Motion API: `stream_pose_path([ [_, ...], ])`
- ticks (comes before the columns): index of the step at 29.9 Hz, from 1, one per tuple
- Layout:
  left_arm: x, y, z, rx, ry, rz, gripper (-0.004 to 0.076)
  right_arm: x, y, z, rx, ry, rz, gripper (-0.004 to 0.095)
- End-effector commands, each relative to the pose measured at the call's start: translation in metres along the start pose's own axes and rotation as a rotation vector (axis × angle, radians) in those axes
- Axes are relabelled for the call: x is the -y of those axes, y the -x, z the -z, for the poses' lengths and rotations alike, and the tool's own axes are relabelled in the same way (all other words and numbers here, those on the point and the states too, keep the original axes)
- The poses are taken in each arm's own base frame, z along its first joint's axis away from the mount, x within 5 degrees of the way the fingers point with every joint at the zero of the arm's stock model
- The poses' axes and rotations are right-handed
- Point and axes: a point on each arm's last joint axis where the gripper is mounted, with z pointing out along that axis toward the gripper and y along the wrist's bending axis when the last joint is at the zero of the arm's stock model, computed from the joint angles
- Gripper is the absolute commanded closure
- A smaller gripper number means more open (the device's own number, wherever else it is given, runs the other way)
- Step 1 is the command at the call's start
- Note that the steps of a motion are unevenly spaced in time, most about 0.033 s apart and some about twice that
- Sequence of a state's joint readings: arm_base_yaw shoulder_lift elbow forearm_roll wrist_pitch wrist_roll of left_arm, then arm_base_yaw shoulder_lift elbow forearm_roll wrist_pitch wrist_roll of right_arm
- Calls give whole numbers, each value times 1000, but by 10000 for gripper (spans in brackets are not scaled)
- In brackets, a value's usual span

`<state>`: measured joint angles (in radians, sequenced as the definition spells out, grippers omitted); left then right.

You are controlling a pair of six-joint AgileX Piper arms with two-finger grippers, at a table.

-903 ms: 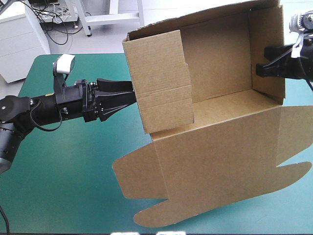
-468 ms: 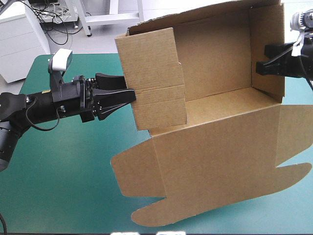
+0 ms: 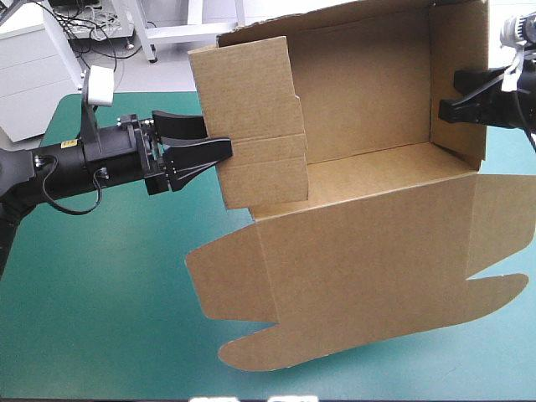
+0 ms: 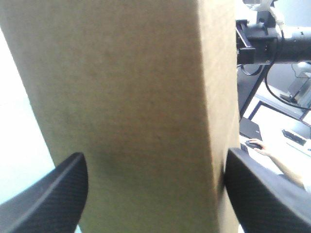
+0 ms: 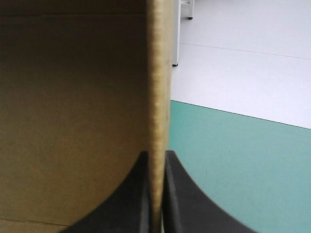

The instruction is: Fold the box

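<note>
My gripper will move the brown box, and I expect the lid [image 3: 377,272] to stay open and trail along, since it spreads outward from one long straight crease [image 3: 365,198].
The brown box [image 3: 368,159] is held tilted in the air with its back and side walls raised. Its lid [image 3: 377,276] hangs in the air toward the table's front edge. My left gripper [image 3: 216,142] is open, its black fingers against the outside of the left side wall [image 3: 251,126]. In the left wrist view this wall [image 4: 126,107] fills the space between the spread fingers of the left gripper [image 4: 155,160]. My right gripper [image 3: 448,107] is shut on the right side wall [image 3: 461,75]. The right wrist view shows the board's edge [image 5: 159,97] pinched in the right gripper [image 5: 156,194].
Bare teal-green cover [image 3: 100,293] lies under and in front of the left arm, and more shows at the front right corner [image 3: 494,360]. The lid's rounded flaps [image 3: 251,347] reach close to the table's front edge.
The box has shifted left, its left side wall swinging left and slightly up. My left gripper drew back left and rose with it. The right gripper has hardly moved.
</note>
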<state>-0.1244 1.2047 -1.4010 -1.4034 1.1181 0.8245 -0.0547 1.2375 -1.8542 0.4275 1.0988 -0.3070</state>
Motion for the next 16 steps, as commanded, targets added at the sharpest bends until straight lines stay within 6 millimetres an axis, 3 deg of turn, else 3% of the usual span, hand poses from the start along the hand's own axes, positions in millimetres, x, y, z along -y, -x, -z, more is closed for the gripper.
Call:
stream_pose_path([
  [1, 21, 15, 0, 64, 8, -30, 172, -4, 14, 6, 124, 26, -41, 920],
  [6, 27, 16, -15, 48, 82, -49, 172, -2, 13, 0, 117, 32, -50, 920],
  [16, 9, 19, -48, -5, 252, -42, 173, 3, 14, -3, 126, -3, -69, 919],
])
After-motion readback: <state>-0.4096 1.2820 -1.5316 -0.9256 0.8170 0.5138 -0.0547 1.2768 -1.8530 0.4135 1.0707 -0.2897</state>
